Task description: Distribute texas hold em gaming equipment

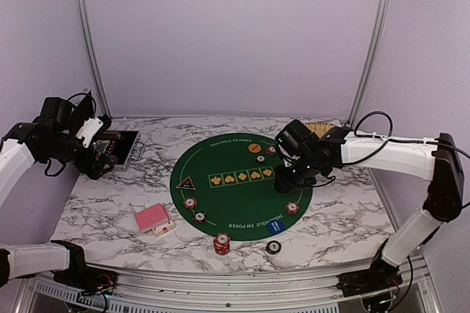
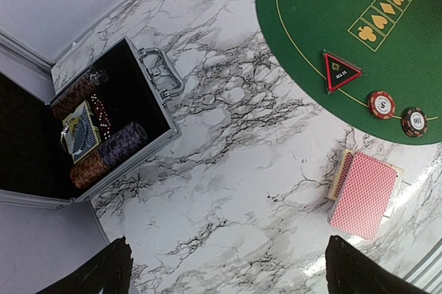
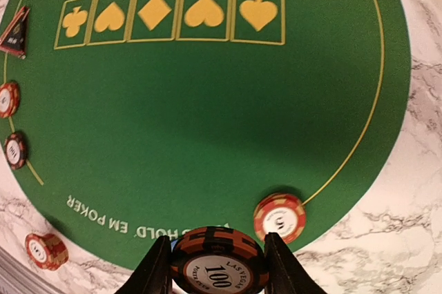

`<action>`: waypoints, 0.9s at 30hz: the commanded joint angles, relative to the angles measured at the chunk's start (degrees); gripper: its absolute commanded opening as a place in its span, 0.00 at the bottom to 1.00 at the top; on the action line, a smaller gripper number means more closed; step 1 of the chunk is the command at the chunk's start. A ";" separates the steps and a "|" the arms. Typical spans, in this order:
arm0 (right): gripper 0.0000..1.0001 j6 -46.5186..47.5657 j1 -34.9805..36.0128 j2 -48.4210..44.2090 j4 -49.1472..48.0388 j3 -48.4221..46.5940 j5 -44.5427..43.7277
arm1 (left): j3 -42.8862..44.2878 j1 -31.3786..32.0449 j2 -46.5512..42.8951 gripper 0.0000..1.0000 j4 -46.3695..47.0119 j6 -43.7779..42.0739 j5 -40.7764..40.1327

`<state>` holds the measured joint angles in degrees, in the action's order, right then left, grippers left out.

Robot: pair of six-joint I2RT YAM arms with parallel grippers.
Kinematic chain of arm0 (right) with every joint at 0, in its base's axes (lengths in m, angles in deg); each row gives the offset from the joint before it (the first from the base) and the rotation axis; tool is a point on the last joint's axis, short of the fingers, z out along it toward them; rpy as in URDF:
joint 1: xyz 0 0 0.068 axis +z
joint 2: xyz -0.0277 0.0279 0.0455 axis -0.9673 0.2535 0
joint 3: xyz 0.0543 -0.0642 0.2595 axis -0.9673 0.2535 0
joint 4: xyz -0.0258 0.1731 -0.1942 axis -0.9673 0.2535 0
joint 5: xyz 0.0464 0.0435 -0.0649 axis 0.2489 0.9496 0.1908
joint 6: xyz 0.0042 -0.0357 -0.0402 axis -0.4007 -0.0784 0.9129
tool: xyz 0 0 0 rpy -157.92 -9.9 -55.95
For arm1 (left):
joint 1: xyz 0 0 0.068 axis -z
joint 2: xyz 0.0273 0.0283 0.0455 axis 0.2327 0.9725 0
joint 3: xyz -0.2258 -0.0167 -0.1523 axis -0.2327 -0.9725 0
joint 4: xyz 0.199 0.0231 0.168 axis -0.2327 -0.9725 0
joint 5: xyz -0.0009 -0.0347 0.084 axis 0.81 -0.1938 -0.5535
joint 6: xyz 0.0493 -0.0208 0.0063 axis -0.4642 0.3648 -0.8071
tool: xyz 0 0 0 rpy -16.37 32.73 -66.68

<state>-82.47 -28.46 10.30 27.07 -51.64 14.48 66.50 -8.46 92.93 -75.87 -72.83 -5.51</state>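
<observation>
I should keep moving my right gripper to the mat [image 3: 324, 192] beside the red-and-white chip and let go of the black-and-orange chip [image 3: 218, 271] there, because the black-and-orange chip is face up and that spot is open.
My right gripper [image 3: 217, 268] is shut on a black-and-orange "100" poker chip [image 3: 217, 263], held above the near right part of the green mat [image 1: 242, 195]. A red-and-white chip [image 3: 279, 217] lies on the mat edge just in front of it. The black triangular marker [image 1: 184, 183], a red chip [image 1: 189, 202] and a dark chip [image 1: 199, 217] sit along the mat's left edge. The red-backed playing cards [image 2: 364, 194] lie on the marble left of the mat. My left gripper [image 2: 231, 275] hangs open over bare marble beside the case.
The open black-and-silver case [image 2: 159, 94] at the left holds chip rolls and a card deck. A chip stack [image 1: 222, 242], a black chip [image 1: 273, 247] and a blue disc [image 1: 275, 227] lie near the front. An orange disc [image 1: 254, 148] sits on the far mat; a woven tray [image 1: 319, 128] behind.
</observation>
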 commanded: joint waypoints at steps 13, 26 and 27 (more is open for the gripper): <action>0.23 5.08 -13.73 1.17 -8.92 9.37 0.88 | 0.29 0.19 -0.71 0.99 -3.72 -2.34 2.17; 0.23 5.18 -15.18 4.30 -12.14 12.26 1.83 | -1.25 1.38 -0.56 0.99 -6.40 -3.97 5.20; 0.23 5.28 -15.27 4.50 -12.28 12.31 1.95 | -1.42 1.60 -0.58 0.99 -6.59 -4.11 5.34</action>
<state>-77.77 -42.93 13.65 17.12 -39.51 15.99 66.06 -7.57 92.61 -79.95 -75.63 -1.88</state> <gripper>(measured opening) 0.394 0.989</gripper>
